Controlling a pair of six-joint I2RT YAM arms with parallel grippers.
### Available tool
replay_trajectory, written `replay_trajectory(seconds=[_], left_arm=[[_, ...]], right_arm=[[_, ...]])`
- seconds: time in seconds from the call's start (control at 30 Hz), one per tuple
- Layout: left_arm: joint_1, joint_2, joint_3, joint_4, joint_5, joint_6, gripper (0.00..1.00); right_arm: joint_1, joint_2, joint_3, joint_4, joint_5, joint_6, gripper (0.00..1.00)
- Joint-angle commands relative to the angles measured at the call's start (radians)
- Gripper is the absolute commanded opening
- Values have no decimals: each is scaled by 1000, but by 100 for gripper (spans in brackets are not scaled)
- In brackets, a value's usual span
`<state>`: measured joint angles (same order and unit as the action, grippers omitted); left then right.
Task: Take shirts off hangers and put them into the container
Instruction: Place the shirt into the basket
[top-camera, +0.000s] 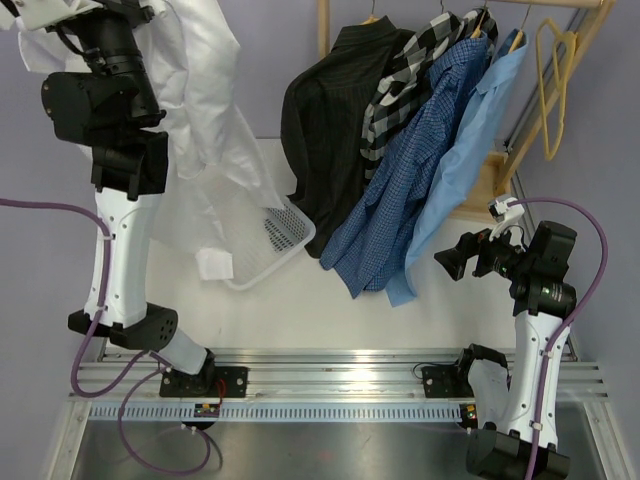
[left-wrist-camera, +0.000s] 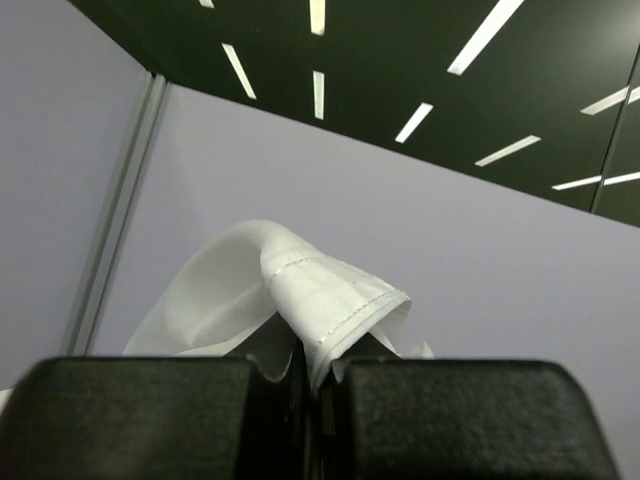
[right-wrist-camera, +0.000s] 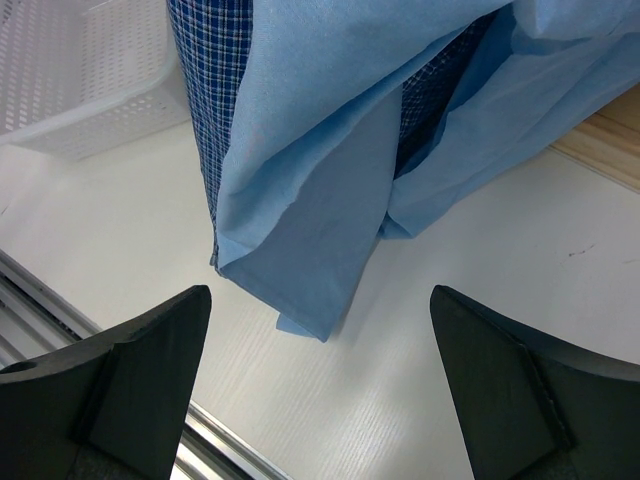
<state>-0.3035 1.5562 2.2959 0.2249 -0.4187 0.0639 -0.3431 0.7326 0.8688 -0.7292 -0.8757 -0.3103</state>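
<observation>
The robot's left gripper is holding the white shirt (top-camera: 205, 85) up high and beside the container, so it should move back over the container (top-camera: 262, 238) and lower the shirt inside before it opens.
My left gripper (left-wrist-camera: 318, 375) is shut on a stitched fold of the plain white shirt (left-wrist-camera: 300, 300), raised high and off any hanger. In the top view that shirt (top-camera: 215, 120) drapes down from my left arm (top-camera: 105, 90) over the white container (top-camera: 278, 238). The black pinstriped (top-camera: 325, 120), large-check (top-camera: 405, 75), dark blue check (top-camera: 400, 190) and light blue (top-camera: 455, 180) shirts hang on the rail. An empty yellow hanger (top-camera: 555, 90) hangs at the right. My right gripper (top-camera: 455, 258) is open below the light blue shirt's hem (right-wrist-camera: 320, 200), holding nothing.
The wooden rack's base (top-camera: 490, 185) lies under the hanging shirts, and its slanted post (top-camera: 575, 60) rises at the right. Metal rails (top-camera: 340, 375) run along the near table edge. In the right wrist view the basket's perforated wall (right-wrist-camera: 90, 90) sits at upper left.
</observation>
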Motion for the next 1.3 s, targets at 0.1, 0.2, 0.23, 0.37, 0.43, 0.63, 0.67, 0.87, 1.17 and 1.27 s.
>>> replay_trajectory(seconds=[0.1,0.2,0.23,0.37,0.43,0.63,0.67,0.87,1.17,1.27], left_arm=[[46,19,-7,65,106,-200,0],[47,41,30,89,113,-231,0],[47,48,43,96,116,-239,0],[47,88,124,125,113,-303,0],[47,119,161,131,113,-329,0],[47,148,250,142,124,-409,0],[47,143,247,143,126,-409,0],[47,131,228,154,121,-406,0],[49,142,200,149,124,-424,0],[49,108,134,128,149,-418,0]], right_arm=[[-5,-9,-2,30,11,-4,99],[-5,-9,-1,30,12,-4,99],[-5,-9,-1,30,12,-4,99],[-5,-10,-1,31,12,-4,99],[-5,-9,-1,28,9,-6,99],[-5,-7,-1,28,10,-7,100],[-5,-9,-1,28,11,-7,99],[-5,-4,1,27,7,-9,100],[-5,-6,2,25,9,-10,99],[-5,-9,2,24,9,-12,99]])
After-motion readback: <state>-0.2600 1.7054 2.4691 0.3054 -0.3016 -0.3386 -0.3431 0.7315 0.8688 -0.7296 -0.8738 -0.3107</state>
